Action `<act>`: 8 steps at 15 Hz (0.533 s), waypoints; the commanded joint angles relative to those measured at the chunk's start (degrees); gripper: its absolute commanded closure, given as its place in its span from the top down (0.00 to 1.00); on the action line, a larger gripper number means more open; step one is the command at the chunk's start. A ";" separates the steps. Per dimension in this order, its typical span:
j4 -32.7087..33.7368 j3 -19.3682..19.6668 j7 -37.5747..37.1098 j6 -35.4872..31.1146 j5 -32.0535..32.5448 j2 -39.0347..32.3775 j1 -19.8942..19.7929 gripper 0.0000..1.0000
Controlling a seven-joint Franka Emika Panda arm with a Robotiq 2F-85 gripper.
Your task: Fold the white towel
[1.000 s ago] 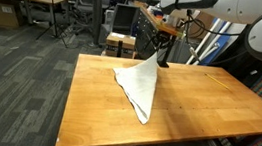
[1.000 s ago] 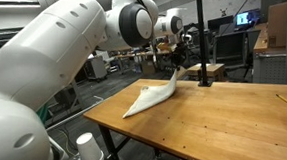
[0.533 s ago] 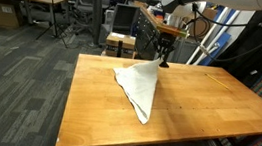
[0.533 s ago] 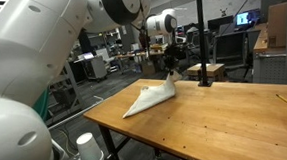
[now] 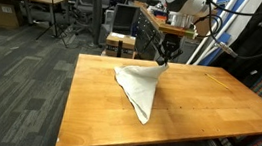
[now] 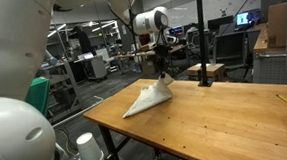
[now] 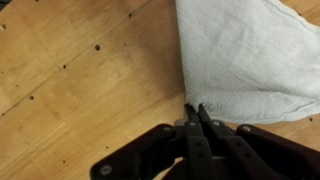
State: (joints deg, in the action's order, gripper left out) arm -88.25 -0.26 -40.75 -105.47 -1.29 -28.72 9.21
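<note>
The white towel's corner (image 5: pixel 160 69) is up in my gripper's fingers and the rest lies on the wood. The gripper should go on toward the table's near edge (image 5: pixel 160 140) before it lets go there.
The white towel (image 5: pixel 139 86) lies on the wooden table (image 5: pixel 198 103), bunched into a long triangle. It also shows in the other exterior view (image 6: pixel 145 98) and fills the upper right of the wrist view (image 7: pixel 250 50). My gripper (image 5: pixel 164 59) stands over the towel's far corner, also seen in an exterior view (image 6: pixel 163 75). In the wrist view the fingers (image 7: pixel 194 112) are pressed together on the towel's corner, which is held well above the wood. The rest of the towel rests on the table.
A black pole on a stand (image 6: pixel 199 38) rises at the table's far edge, close behind the gripper. Office desks and chairs (image 5: pixel 38 6) fill the room beyond. The table's near edge (image 5: pixel 142 145) drops to the carpet.
The gripper has kept the held towel corner at about the same height and shifted it toward the front of the table. The arm's bulk has swung partly out of the exterior views.
</note>
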 commanded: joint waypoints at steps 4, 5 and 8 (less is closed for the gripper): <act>-22.71 -2.75 -0.98 -6.75 -1.90 16.84 2.03 0.00; -25.66 -3.45 -1.33 -7.12 -2.06 18.94 2.33 0.00; -34.85 -5.72 -3.43 -7.99 -1.55 25.15 3.51 0.00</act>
State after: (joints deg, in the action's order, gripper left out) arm -111.91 -4.38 -41.90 -110.42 -2.02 -12.23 11.61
